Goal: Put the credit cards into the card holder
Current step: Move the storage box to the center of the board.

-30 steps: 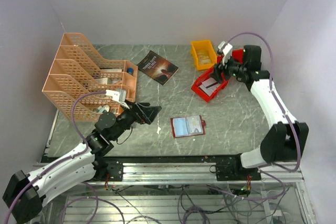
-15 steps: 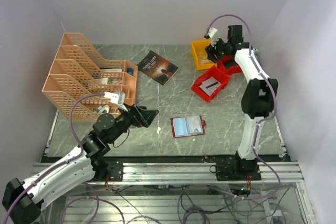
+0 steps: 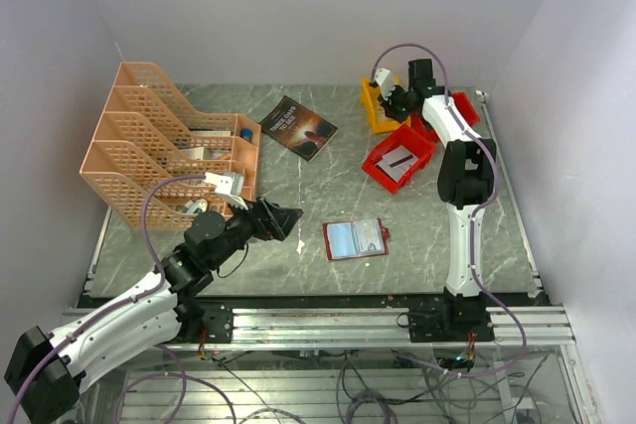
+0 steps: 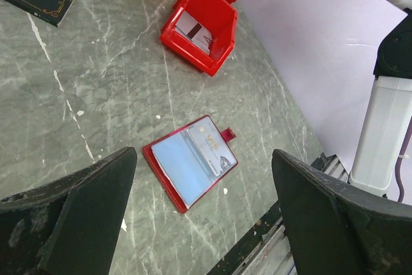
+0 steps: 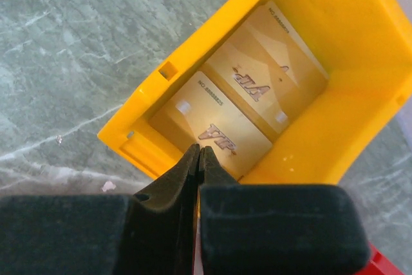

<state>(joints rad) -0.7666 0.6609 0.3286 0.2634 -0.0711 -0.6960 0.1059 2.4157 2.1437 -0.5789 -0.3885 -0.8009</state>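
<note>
I should use my right gripper to slide the yellow bin [image 3: 379, 114] to the open spot [image 3: 342, 158] beside the book before I lift a gold card, because the bin is far from my left gripper.
The card holder [image 3: 355, 238] [image 4: 190, 162] lies open on the table, dark red with pale pockets, and one VIP card [image 4: 214, 149] sits in its right pocket. Two gold credit cards [image 5: 215, 130] [image 5: 267, 69] lie flat in the yellow bin [image 5: 360, 114] [image 3: 379, 106]. Another card [image 3: 397, 159] [image 4: 193, 29] rests in the nearer red bin. My right gripper [image 5: 201, 152] [image 3: 390, 101] hangs shut just above the nearer gold card, with nothing between its fingers. My left gripper [image 4: 205, 156] [image 3: 283, 217] is wide open, hovering left of the card holder.
An orange mesh file rack [image 3: 169, 141] fills the left side. A dark book [image 3: 298, 127] lies at the back middle. Two red bins [image 3: 422, 151] [image 3: 459, 106] stand beside the yellow one. The metal rail [image 3: 328, 320] runs along the near edge.
My right arm swung from over the red bin back and left to above the yellow bin, and its jaws closed. The left arm barely shifted.
</note>
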